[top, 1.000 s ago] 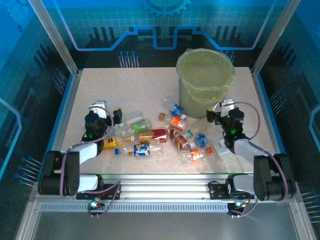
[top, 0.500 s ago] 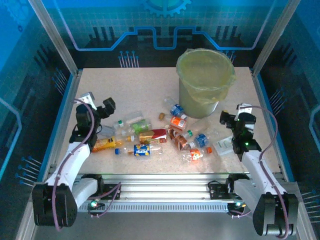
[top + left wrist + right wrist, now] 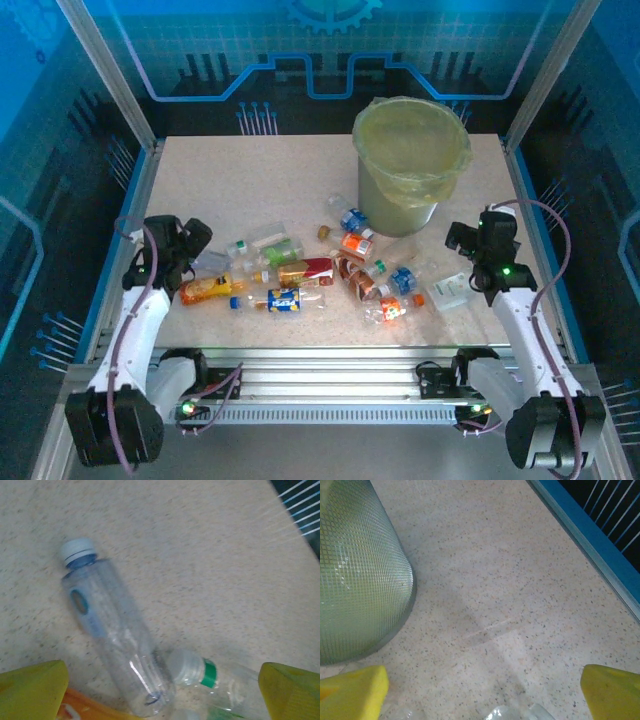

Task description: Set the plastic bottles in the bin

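Note:
My gripper will bring the clear bottle with the pale blue cap (image 3: 116, 630) up by itself when I lift it, because only its base end (image 3: 154, 699) touches its neighbours.
Several plastic bottles (image 3: 300, 272) lie scattered across the middle of the table. The bin (image 3: 410, 165), lined with a yellowish-green bag, stands at the back right. My left gripper (image 3: 192, 243) hangs open over the left end of the scatter. Below its open fingers lie a clear bottle with a pale blue cap (image 3: 107, 630), a green-ringed bottle (image 3: 205, 672) and an orange bottle (image 3: 82, 709). My right gripper (image 3: 465, 245) is open just right of the bin's mesh wall (image 3: 360, 575), above bare table. A clear bottle's edge (image 3: 520, 712) shows between its yellow fingertips (image 3: 612, 692).
A blue raised rim (image 3: 590, 540) runs along the table's right side close to my right gripper. An orange-labelled bottle (image 3: 207, 289) and a blue-labelled one (image 3: 285, 299) lie nearest the front edge. Bare table stretches behind the bottles at the back left (image 3: 250, 170).
Both arms have unfolded and swung outward: the left gripper moved left toward the table's edge, the right gripper moved right past the bin. Both stayed open. No bottle moved.

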`<state>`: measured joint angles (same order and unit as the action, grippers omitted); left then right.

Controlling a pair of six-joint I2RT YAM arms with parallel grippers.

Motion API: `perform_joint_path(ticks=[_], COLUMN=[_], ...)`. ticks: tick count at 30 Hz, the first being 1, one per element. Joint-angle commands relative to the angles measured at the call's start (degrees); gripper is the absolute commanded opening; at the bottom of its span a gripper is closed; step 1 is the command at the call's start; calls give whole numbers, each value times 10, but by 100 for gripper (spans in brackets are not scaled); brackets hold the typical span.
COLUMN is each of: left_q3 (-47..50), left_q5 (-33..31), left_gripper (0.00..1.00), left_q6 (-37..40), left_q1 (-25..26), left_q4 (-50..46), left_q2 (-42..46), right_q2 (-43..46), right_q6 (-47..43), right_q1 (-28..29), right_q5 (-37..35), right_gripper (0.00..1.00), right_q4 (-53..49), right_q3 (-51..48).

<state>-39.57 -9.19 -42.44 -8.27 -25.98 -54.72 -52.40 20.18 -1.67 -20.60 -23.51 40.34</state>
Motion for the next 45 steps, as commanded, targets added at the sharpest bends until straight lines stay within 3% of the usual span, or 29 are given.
perform_joint_path(ticks=[1,12,27,36,45], left_q3=[-32,-68,-106,-115,-147], left_q5=[16,29,19,6,-17], left_gripper=[99,99,96,83,51], left_q6=[-26,-12,-45,-73,-77], left_q1=[-18,-60,-64,-68,-75], left_q4=[-52,-9,50,85,99], left_q2=[-41,-174,-326,-373,-398], right_q2=[-12,-31,-54,-58,-57], right_q6=[17,34,33,34,33], right_q1=[-4,4,16,18,22], right_q5=[-1,-10,-36,-43,-54], right_gripper=[100,100,100,100,100], right_q4=[-64,-74,-75,-75,-82], right_q3=[29,46,60,63,68])
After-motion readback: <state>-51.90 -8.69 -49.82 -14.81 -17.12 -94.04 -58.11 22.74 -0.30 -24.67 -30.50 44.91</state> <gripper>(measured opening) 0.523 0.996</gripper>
